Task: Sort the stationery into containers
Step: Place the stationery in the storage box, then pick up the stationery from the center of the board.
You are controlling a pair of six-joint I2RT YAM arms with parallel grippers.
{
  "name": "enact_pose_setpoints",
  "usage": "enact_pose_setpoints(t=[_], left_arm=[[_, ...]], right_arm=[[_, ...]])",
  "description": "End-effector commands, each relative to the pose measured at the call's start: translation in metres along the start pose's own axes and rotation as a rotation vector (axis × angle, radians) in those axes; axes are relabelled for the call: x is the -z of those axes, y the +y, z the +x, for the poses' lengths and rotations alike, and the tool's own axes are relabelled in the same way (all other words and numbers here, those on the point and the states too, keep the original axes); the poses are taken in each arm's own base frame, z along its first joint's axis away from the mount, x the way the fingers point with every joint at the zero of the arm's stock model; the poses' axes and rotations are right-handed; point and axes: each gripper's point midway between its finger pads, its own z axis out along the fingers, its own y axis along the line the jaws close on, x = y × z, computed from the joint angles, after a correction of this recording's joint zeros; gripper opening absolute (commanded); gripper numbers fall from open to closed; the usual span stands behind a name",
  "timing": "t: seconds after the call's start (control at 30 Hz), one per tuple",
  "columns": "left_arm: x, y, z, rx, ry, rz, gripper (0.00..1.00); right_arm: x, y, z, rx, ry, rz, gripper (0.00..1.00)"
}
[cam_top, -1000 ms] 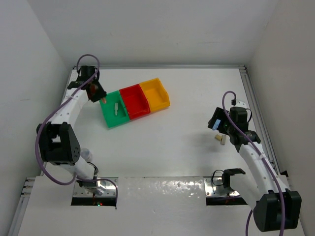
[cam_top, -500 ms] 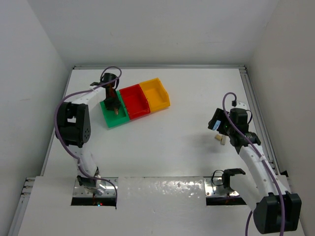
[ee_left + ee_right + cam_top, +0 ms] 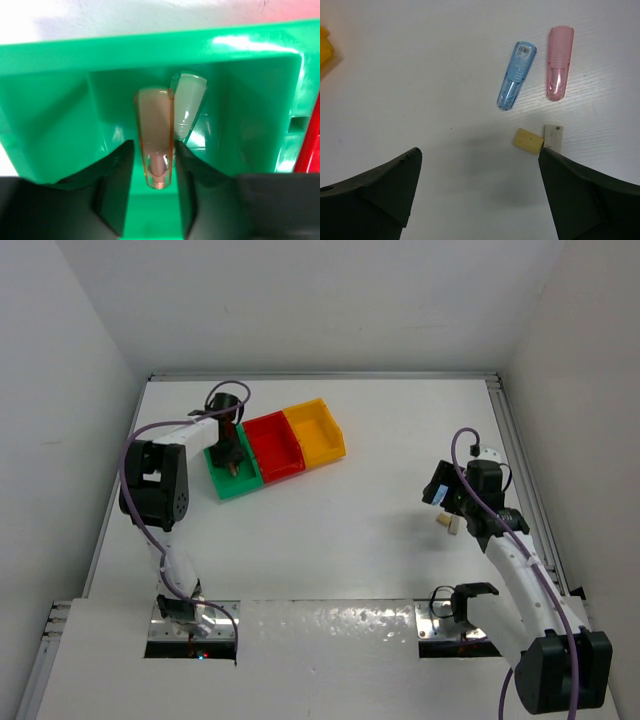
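Note:
The blue stick is far from the green container [image 3: 238,488], beyond my left gripper's reach. Next, I grab the blue stick [image 3: 517,75] with my right gripper and pass it over.
My left gripper [image 3: 232,462] reaches down into the green container [image 3: 222,490]. In the left wrist view an orange translucent stick [image 3: 155,135] lies between the fingers [image 3: 117,185], with thin slits of green on both sides of it. So the left gripper [image 3: 152,165] stands slightly open around the stick. A pale stick [image 3: 187,107] leans beside it on the bin's floor. My right gripper [image 3: 477,185] hangs wide open above the table with nothing in it. Ahead of it lie a blue stick [image 3: 516,75], a pink stick [image 3: 559,62], a yellow block [image 3: 528,141] and a white block [image 3: 553,137].
The red container [image 3: 275,448] and the yellow-orange container [image 3: 316,435] adjoin the green one on its right. A corner of the yellow-orange container [image 3: 324,47] shows at the right wrist view's left edge. A metal rail [image 3: 520,455] borders the table's right side.
The left arm swung from the green container's left side to over it and dipped inside with the orange stick. Its jaws have eased apart a little. The right arm stayed still.

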Motion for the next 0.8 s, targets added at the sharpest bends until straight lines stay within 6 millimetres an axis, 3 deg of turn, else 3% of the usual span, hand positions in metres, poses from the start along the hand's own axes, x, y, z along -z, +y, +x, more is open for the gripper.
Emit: enact_pose_setpoints(t=[0.0, 0.27, 0.3, 0.33, 0.4, 0.43, 0.53, 0.6, 0.63, 0.67, 0.7, 0.77], left_arm=[[0.012, 0.000, -0.033, 0.028, -0.095, 0.003, 0.38], [0.033, 0.003, -0.054, 0.030, -0.160, -0.009, 0.42], [0.036, 0.001, -0.058, 0.025, -0.169, -0.003, 0.42], [0.044, -0.002, -0.068, 0.028, -0.194, 0.011, 0.42], [0.054, -0.005, -0.077, 0.016, -0.215, 0.016, 0.42], [0.066, -0.008, -0.091, 0.023, -0.251, 0.026, 0.42], [0.095, -0.012, -0.115, 0.029, -0.319, 0.051, 0.42], [0.111, -0.014, -0.125, 0.011, -0.352, 0.071, 0.46], [0.127, -0.014, -0.135, 0.013, -0.390, 0.087, 0.46], [0.135, -0.013, -0.139, 0.004, -0.409, 0.094, 0.47], [0.142, -0.011, -0.143, 0.007, -0.427, 0.097, 0.47], [0.161, -0.002, -0.151, 0.013, -0.468, 0.108, 0.48]], right_arm=[[0.003, 0.005, -0.012, 0.013, -0.036, -0.019, 0.97], [-0.001, 0.006, -0.013, 0.019, -0.005, -0.011, 0.95], [0.000, 0.009, -0.018, 0.018, -0.009, -0.021, 0.92], [-0.004, 0.010, -0.017, 0.015, 0.009, -0.018, 0.79], [-0.007, 0.012, -0.031, -0.009, 0.004, -0.017, 0.64], [-0.016, 0.008, -0.028, -0.017, 0.047, 0.010, 0.55], [-0.028, 0.003, -0.045, -0.038, 0.062, 0.067, 0.52], [-0.044, -0.015, -0.050, -0.077, 0.093, 0.130, 0.44], [-0.049, -0.018, -0.050, -0.086, 0.106, 0.143, 0.44], [-0.060, -0.025, -0.037, -0.094, 0.170, 0.172, 0.45], [-0.064, -0.025, -0.042, -0.106, 0.179, 0.180, 0.51], [-0.077, -0.030, -0.025, -0.108, 0.268, 0.209, 0.73]])
